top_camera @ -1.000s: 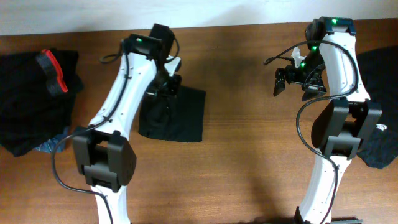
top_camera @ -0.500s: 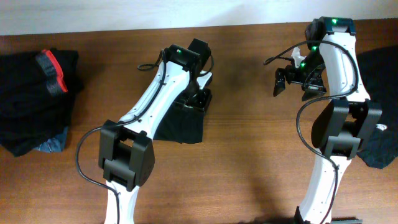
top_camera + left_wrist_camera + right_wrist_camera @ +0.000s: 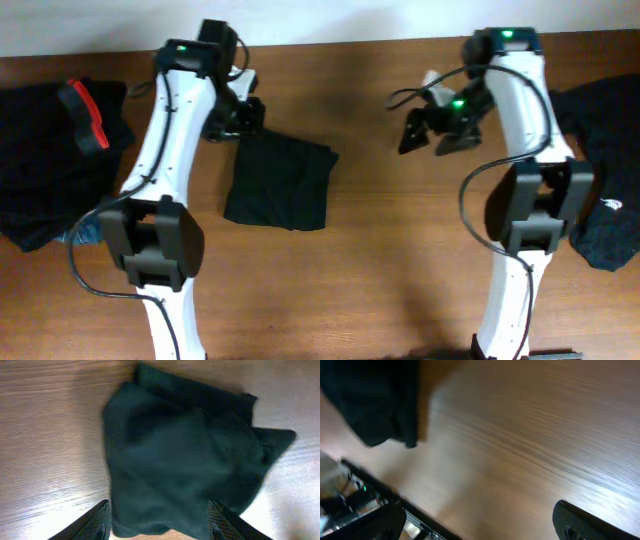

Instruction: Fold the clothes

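The folded black garment (image 3: 282, 182) is crooked and one corner sticks out toward my right gripper, so my right gripper should take that corner (image 3: 332, 157) and pull the garment square.
One of the clothes, a folded black garment (image 3: 280, 182), lies flat on the table between the arms; the left wrist view shows it (image 3: 190, 455) filling most of the frame. My left gripper (image 3: 236, 114) hovers at its far left corner, open. Its fingertips (image 3: 101, 521) are above the cloth's far edge without pinching it. A heap of black clothes (image 3: 45, 170) with a red-orange band (image 3: 85, 115) sits at the far left. Another black garment (image 3: 600, 170) with a small white logo lies at the far right. My right gripper (image 3: 434, 130) is open over bare wood, with nothing between its fingers (image 3: 590, 525).
A wooden table (image 3: 400, 250) carries everything. A white wall runs along its back edge. In the right wrist view a black garment (image 3: 370, 400) shows at the upper left and the table's edge (image 3: 395, 497) crosses the lower left corner.
My left gripper carried the folded garment's loose edge to the right, let go of it there, then drew back to the garment's far left corner. My right gripper shifted left.
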